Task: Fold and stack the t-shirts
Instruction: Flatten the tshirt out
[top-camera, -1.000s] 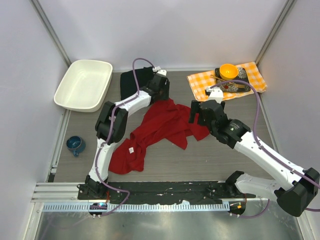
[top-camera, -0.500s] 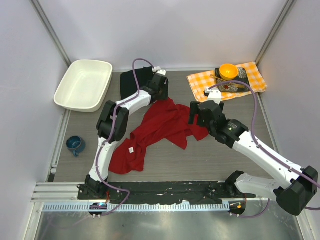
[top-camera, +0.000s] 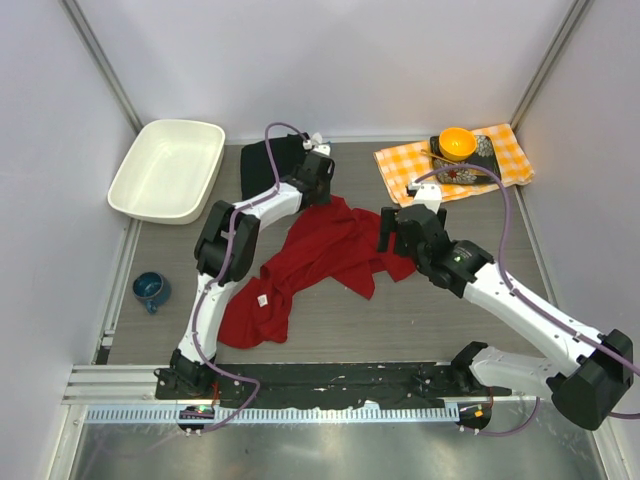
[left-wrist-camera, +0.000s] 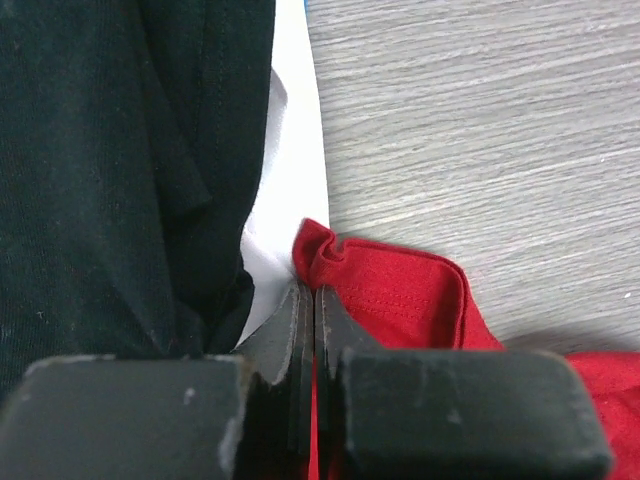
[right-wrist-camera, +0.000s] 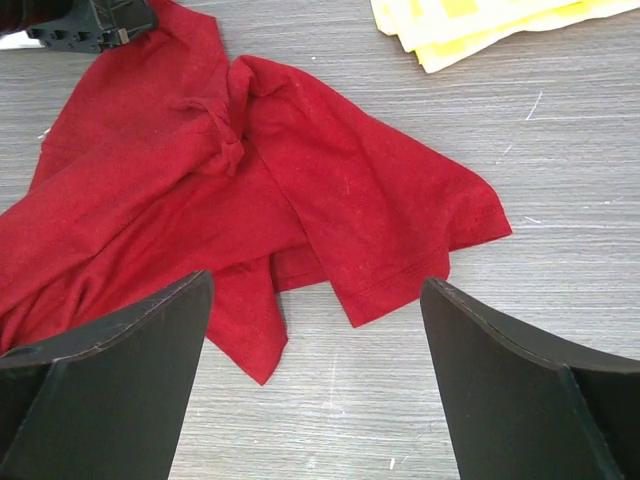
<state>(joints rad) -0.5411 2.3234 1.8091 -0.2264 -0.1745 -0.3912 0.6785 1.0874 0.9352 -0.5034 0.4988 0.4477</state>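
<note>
My left gripper is holding the red t-shirt's fold (left-wrist-camera: 326, 256) against the folded stack. Next, I pull it back and grab the sleeve (top-camera: 401, 267) with my right gripper before lifting.
A crumpled red t-shirt (top-camera: 320, 250) lies spread across the middle of the table. My left gripper (top-camera: 320, 197) sits at its far edge, beside a folded black t-shirt (top-camera: 262, 160). In the left wrist view the gripper (left-wrist-camera: 308, 295) is shut, with a fold of the red t-shirt (left-wrist-camera: 400, 290) pinched between its fingers. The black t-shirt (left-wrist-camera: 100, 180) lies to the left, over a white one (left-wrist-camera: 290, 170). My right gripper (top-camera: 390, 230) hovers open above the red shirt's right sleeve (right-wrist-camera: 400, 220), with nothing between its fingers (right-wrist-camera: 150, 340).
An orange-and-white checked cloth (top-camera: 500, 150) at the back right carries an orange bowl (top-camera: 457, 142) and dark dishes. A white tub (top-camera: 167, 170) stands at the back left. A blue mug (top-camera: 150, 290) sits at the left edge.
My left gripper has shut on the far edge of the red shirt. The right arm has barely shifted and stays open.
</note>
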